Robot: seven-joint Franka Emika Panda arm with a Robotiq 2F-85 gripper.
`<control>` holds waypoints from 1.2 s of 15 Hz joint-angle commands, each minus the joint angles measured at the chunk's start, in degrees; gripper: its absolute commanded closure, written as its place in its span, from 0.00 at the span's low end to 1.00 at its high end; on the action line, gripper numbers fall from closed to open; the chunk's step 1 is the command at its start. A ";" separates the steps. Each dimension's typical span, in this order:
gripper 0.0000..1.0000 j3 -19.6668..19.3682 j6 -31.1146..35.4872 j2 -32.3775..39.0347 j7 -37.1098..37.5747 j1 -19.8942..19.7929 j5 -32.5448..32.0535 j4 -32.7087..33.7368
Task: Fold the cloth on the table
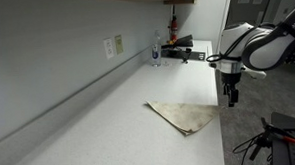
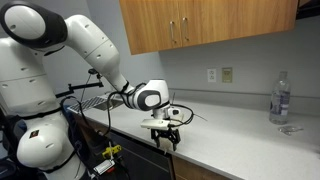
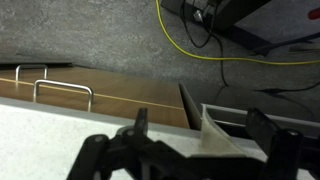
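The robot's open gripper hangs beyond the cloth corner jutting over the table edge, so it should move gently back in, grip that corner (image 1: 217,107) and raise it inward.
The beige cloth (image 1: 185,116) lies flat on the white table (image 1: 109,114), close to the table's open edge, with one corner pointing toward that edge. My gripper (image 1: 231,99) hangs open just beyond the edge, beside the cloth and apart from it. In the wrist view the gripper (image 3: 200,116) frames a cloth corner (image 3: 216,142) lying on the table edge (image 3: 60,120), and the corner sits between the open fingers (image 3: 141,122), not gripped. An exterior view shows the gripper (image 2: 166,140) low at the counter's front, where a pale piece of the cloth shows between and behind the open fingers.
A clear water bottle (image 2: 281,97) stands near the back wall, also seen as a bottle (image 1: 155,52). Dark equipment (image 1: 179,41) sits at the counter's far end. Wooden drawers with metal handles (image 3: 62,90) lie under the counter. Yellow cables (image 3: 215,50) cross the floor.
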 commanded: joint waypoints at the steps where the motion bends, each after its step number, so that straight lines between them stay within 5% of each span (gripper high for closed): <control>1: 0.00 -3.09 0.58 3.87 -11.06 -4.77 3.00 3.71; 5: 0.00 -3.78 -1.54 6.39 -19.52 -8.06 5.95 6.97; 7: 0.00 -1.05 -0.32 5.42 -10.10 -4.17 3.77 4.12; 8: 0.00 -2.54 -0.16 5.57 -14.13 -6.77 4.04 4.82; 18: 0.00 -0.23 0.91 6.42 -10.49 -4.19 3.85 4.72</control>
